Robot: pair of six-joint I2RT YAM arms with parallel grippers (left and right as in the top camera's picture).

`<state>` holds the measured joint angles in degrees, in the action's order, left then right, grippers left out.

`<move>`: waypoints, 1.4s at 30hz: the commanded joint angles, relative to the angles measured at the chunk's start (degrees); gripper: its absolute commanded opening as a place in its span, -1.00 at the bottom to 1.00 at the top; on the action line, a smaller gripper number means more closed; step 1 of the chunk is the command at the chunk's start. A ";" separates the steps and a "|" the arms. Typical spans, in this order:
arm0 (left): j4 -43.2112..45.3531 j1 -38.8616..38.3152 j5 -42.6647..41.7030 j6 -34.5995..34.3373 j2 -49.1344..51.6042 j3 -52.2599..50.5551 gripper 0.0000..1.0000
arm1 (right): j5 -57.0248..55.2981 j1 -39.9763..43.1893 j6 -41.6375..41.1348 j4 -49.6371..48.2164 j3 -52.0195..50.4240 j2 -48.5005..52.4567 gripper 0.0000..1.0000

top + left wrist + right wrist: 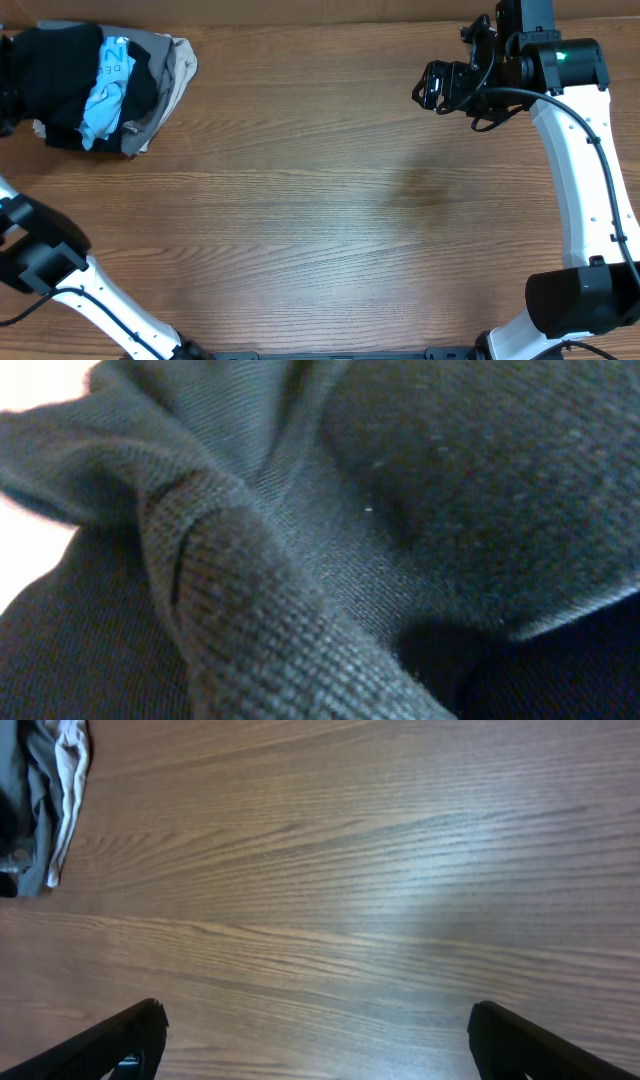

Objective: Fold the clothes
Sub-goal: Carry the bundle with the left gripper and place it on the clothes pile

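Note:
I can see the black garment bunching past the pile's outer edge (pixel 36 104), so next my left gripper moves it back over the light-blue T-shirt (pixel 108 88) before opening.
The black garment (pixel 50 85) lies bunched on top of a clothes pile at the table's far left corner. It fills the left wrist view (pixel 400 510) as close, creased black knit, with no lettering or tag showing. My left gripper is pressed against that fabric at the left edge of the overhead view. Its fingers are hidden, so I cannot tell whether it is open or shut. My right gripper (pixel 432 88) is wide open and empty above bare wood at the far right; its two fingertips frame the table in the right wrist view (pixel 315 1020).
A light-blue T-shirt with printed letters (pixel 108 85) lies in the same pile, on beige and grey garments (pixel 172 72). The pile's edge shows in the right wrist view (pixel 55 790). The wooden table (pixel 320 200) stretches between the two arms.

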<state>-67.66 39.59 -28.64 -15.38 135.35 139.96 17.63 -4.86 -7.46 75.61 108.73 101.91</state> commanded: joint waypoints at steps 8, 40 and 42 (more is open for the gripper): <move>13.07 -4.94 -12.81 -9.66 -1.33 5.92 -0.92 | 0.42 0.11 0.26 0.28 -0.02 -0.09 1.00; 9.09 -9.62 1.84 -0.92 -1.31 7.63 -0.33 | 0.42 0.11 0.46 1.36 -0.02 -0.09 1.00; 4.11 -9.60 3.78 4.31 -1.31 7.63 0.64 | 0.42 0.11 0.46 1.73 -0.02 -0.09 1.00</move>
<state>-60.05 29.67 -28.58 -22.83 135.35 146.08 17.78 -4.86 -7.44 77.10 108.73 101.91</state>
